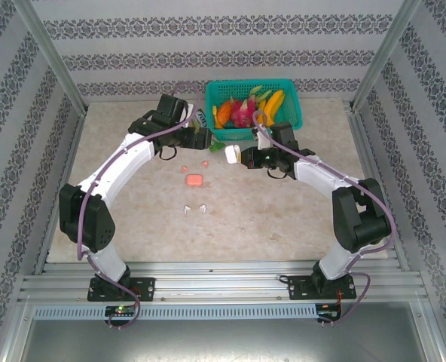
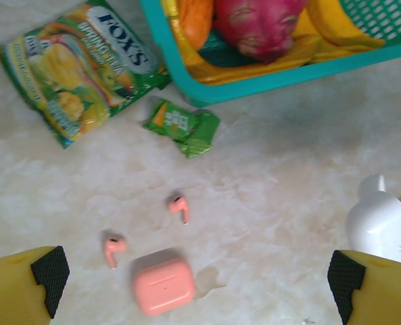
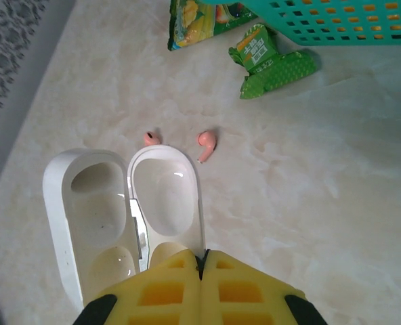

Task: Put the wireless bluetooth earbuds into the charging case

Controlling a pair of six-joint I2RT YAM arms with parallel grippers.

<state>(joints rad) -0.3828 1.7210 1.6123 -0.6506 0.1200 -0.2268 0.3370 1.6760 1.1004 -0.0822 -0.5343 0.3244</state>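
Note:
I need to take the case's body (image 3: 66,233) with my left gripper before the earbuds go in, because my right gripper is holding the white charging case only by its lid's rim (image 3: 196,227).
Two pink earbuds (image 2: 180,207) (image 2: 112,248) lie on the marble table beside a closed pink charging case (image 2: 163,286). My left gripper (image 2: 195,284) hovers above them, open wide, with nothing between its fingers. My right gripper (image 3: 200,263) is shut on the rim of an open white charging case (image 3: 129,210), whose wells are empty. That white case (image 1: 233,154) is held just right of the pink earbuds (image 1: 205,162). Two white earbuds (image 1: 186,210) (image 1: 203,207) lie nearer the arms' bases, apart from both grippers. The pink case (image 1: 194,180) lies between the two pairs.
A teal basket (image 1: 287,124) of fruit stands at the back, close behind both grippers. A large green snack packet (image 2: 78,68) lies next to its left side and a small one (image 2: 183,125) by its front left corner. Open tabletop stretches toward the near side.

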